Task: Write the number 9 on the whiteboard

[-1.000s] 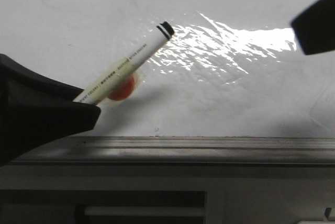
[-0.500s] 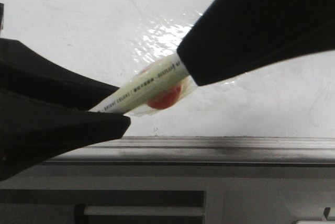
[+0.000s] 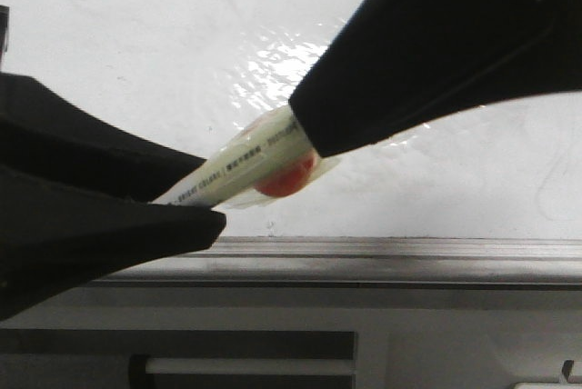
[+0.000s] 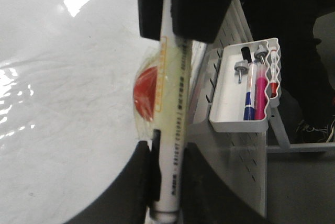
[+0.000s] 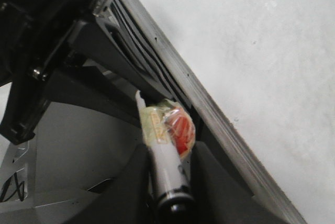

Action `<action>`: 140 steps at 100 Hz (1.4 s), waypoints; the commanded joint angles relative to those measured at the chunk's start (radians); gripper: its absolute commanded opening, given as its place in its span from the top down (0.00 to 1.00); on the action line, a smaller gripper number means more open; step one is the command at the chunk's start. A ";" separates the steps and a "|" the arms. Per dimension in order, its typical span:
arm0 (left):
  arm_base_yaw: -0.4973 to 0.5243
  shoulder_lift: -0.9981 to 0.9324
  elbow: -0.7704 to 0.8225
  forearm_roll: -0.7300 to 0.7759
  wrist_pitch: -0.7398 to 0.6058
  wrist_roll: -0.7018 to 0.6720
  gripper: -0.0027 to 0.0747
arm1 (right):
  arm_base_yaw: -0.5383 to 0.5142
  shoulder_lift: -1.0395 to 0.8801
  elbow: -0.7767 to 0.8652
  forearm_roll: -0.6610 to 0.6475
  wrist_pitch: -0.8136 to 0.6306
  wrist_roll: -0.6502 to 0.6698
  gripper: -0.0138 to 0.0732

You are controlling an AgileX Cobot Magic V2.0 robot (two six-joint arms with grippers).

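My left gripper is covering the marker's front end (image 3: 185, 192). It should open and move away before my right gripper writes on the whiteboard (image 3: 271, 89).
A white marker (image 3: 245, 166) with yellowish tape and a red disc (image 3: 286, 180) stuck to it is held in front of the glossy whiteboard (image 3: 136, 34). My left gripper (image 3: 195, 191) is shut on the marker's writing-tip end; this also shows in the left wrist view (image 4: 168, 148). My right gripper (image 3: 309, 130) covers the rear end. In the right wrist view its fingers press both sides of the marker (image 5: 165, 161). The rear end is hidden in the front view. No black line of a number 9 shows on the board.
The board's grey metal frame edge (image 3: 364, 248) runs below the marker. A white tray (image 4: 246, 98) with several markers hangs on a perforated grey panel (image 4: 230, 161) beside the board. Glare lies on the wrinkled film (image 3: 273, 62).
My right gripper came in from the upper right and closed over the marker's rear end, sliding further along it. The left gripper tilted the marker a little lower.
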 commanded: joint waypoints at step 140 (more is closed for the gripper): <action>0.029 -0.459 -0.015 -0.466 0.062 0.002 0.55 | -0.311 0.065 -0.369 -0.060 0.255 0.167 0.91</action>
